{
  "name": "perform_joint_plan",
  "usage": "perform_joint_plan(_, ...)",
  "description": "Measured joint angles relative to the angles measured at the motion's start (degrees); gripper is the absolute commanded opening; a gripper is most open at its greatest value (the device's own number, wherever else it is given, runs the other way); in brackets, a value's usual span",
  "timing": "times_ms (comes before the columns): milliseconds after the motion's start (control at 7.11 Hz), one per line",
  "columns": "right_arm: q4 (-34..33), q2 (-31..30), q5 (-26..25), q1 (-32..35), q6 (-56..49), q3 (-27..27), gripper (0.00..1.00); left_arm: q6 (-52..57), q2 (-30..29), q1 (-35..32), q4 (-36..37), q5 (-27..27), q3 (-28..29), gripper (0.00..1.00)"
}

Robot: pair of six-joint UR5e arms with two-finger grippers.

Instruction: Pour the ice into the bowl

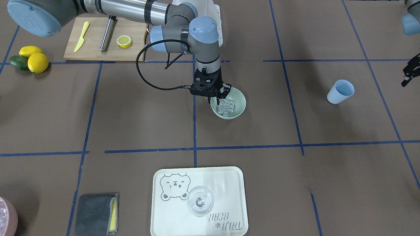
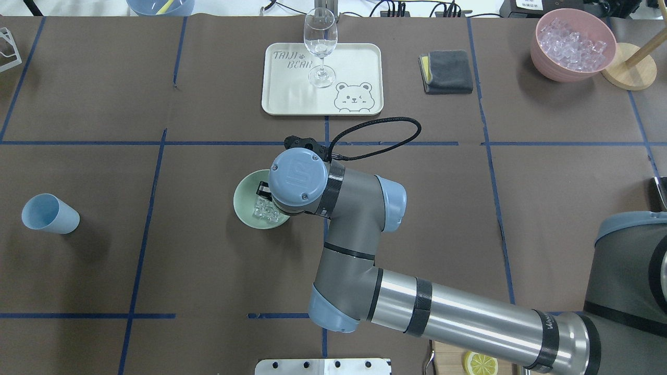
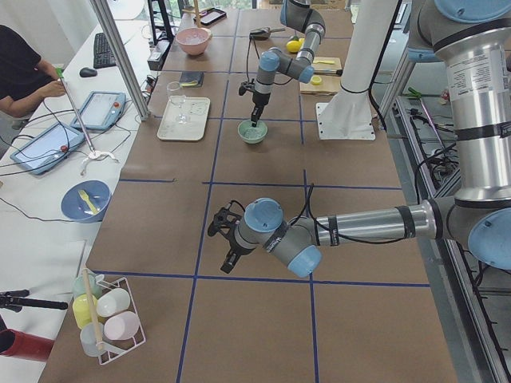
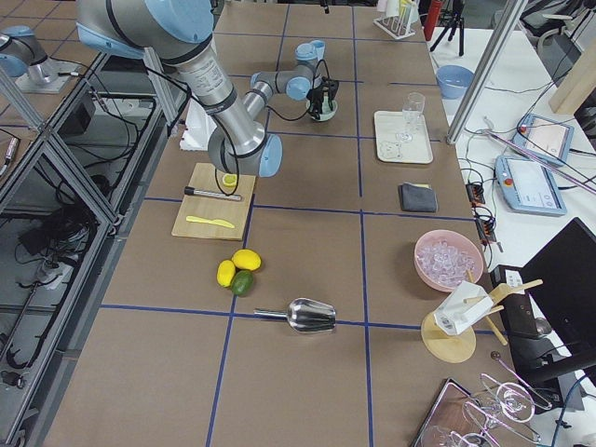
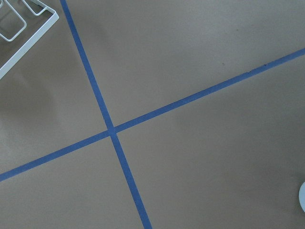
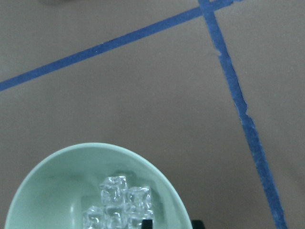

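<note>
I expect the ice to move along together inside the bowl when I carry it, because the clear ice cubes point(image 1: 226, 107) lie in a bunch far below the bowl's rim point(image 1: 244, 98).
The pale mint-green bowl point(image 1: 243, 102) sits near the table's middle with several clear ice cubes point(image 1: 227, 107) piled inside. It also shows in the overhead view point(image 2: 242, 200) and the right wrist view point(image 6: 57, 191), with the ice point(image 6: 121, 202) at its bottom. My right gripper point(image 1: 219, 95) points down at the bowl's rim, open. Its fingertips point(image 6: 147, 224) straddle the rim without closing on it. My left gripper point(image 1: 408, 73) hovers open and empty far off to the side, above bare table.
A light blue cup point(image 1: 340, 91) stands upright near my left gripper. A white tray point(image 1: 229, 177) holds a wine glass point(image 1: 200, 200). A pink tub of ice point(image 2: 573, 44), a grey cloth point(image 1: 96, 213), a cutting board point(image 1: 98, 39), lemons point(image 1: 34, 59) and a metal scoop point(image 4: 307, 317) lie around.
</note>
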Motion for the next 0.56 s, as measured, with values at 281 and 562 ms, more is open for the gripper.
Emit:
perform_joint_plan(281,-0.1,0.2,1.0,0.7,0.0,0.2,0.0,0.1,1.1,0.0,-3.0,0.1,0.4,1.0)
perform_joint_plan(562,-0.4,0.0,3.0,2.1,0.0,1.5,0.0,0.0,2.0,0.0,-4.1,0.2,0.4,1.0)
